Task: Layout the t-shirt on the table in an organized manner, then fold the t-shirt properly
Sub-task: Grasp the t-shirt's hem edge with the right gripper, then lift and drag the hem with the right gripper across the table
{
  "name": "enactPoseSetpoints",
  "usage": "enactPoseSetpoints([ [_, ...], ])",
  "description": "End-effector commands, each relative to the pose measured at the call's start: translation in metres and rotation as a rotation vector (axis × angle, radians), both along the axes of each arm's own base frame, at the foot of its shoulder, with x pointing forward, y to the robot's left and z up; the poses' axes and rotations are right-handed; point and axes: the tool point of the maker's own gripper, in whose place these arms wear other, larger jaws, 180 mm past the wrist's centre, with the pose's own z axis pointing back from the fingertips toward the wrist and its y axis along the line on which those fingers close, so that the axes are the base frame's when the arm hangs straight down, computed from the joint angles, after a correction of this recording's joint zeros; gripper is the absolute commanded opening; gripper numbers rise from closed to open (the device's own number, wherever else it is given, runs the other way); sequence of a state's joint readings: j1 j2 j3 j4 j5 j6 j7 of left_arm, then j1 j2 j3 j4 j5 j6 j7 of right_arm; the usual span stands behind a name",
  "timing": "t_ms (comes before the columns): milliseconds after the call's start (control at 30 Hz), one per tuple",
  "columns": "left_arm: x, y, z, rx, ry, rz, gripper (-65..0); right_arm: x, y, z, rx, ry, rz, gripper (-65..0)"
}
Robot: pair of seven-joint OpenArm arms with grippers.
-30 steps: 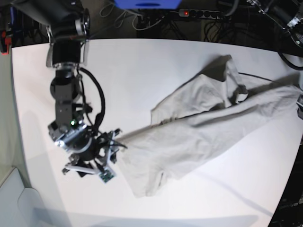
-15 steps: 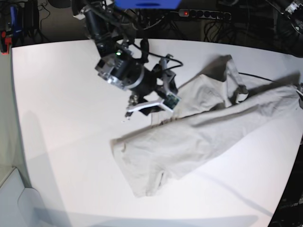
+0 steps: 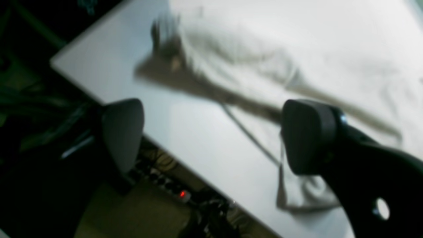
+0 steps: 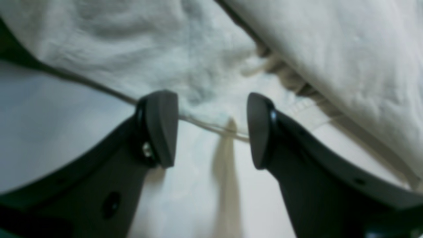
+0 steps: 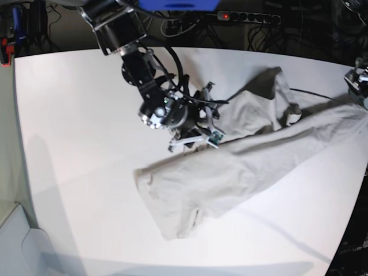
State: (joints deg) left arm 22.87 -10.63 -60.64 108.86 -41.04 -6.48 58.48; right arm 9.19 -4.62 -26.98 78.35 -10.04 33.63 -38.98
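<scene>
The t-shirt is bunched up in a diagonal band [image 5: 247, 164], so next my right gripper pinches the t-shirt's hem [image 4: 214, 127], raises it high and pulls it over the empty side of the table.
The light beige t-shirt [image 5: 247, 161] lies crumpled in a long diagonal band across the right half of the white table [image 5: 75, 115]. My right gripper [image 5: 198, 133] hovers at the shirt's upper-left edge. In the right wrist view the right gripper [image 4: 211, 132] is open, and a hem of the t-shirt [image 4: 138, 49] runs across the gap between its fingers [image 4: 160, 129], not pinched. My left gripper [image 3: 214, 135] is wide open and empty over the table's far right edge, with the t-shirt [image 3: 264, 56] blurred beyond it. In the base view the left gripper [image 5: 359, 79] only peeks in at the right border.
A power strip [image 5: 244, 17] with a red light lies beyond the table's far edge, and shows below the table edge as the power strip [image 3: 181, 195]. A dark, shadowed edge of the shirt runs over the table by the shirt's right end. A blue box [image 5: 178, 4] sits at the back.
My right arm has left the shirt's front-left corner, swung to the back and come down at the shirt's upper-left edge. The left arm's end has come into view at the right border.
</scene>
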Motion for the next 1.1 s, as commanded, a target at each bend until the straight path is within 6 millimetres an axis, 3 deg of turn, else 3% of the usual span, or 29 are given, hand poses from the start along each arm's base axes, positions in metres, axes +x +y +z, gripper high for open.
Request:
enactPoseSetpoints([
  [0,0.002,0.006,0.012,0.036,-0.021,-0.007,0.0,0.012,0.010,0.014,0.037,-0.035,0.009,-31.4],
  [267,-0.002,0.006,0.009,0.036,-0.006,-0.007,0.0,0.001,0.014,-0.031,0.037,0.078,0.021,-34.0],
  [367,-0.002,0.004,0.008,0.028,-0.009,-0.003,0.0,-0.005,0.010,-0.047,0.017,0.124,0.020,-43.4],
  [467,-0.003,0.001,0.005,0.017,-0.013,0.002,0.0,0.001,0.006,-0.044,0.008,0.112,0.015,-61.5],
  [500,-0.002,0.001,0.005,0.016,-0.015,0.003,0.0,0.004,0.005,-0.038,0.006,0.097,0.014,-65.0],
  [567,-0.003,-0.001,0.003,0.008,-0.017,0.007,0.0,0.013,-0.005,-0.023,-0.017,0.047,0.008,-65.0],
  [700,0.004,-0.001,0.007,0.005,-0.040,0.007,0.0,0.025,-0.024,0.026,-0.028,-0.105,-0.007,-65.0],
  [1067,0.023,-0.010,0.011,-0.027,-0.104,0.009,0.0,0.046,-0.127,0.145,-0.163,-0.446,-0.155,-65.0],
])
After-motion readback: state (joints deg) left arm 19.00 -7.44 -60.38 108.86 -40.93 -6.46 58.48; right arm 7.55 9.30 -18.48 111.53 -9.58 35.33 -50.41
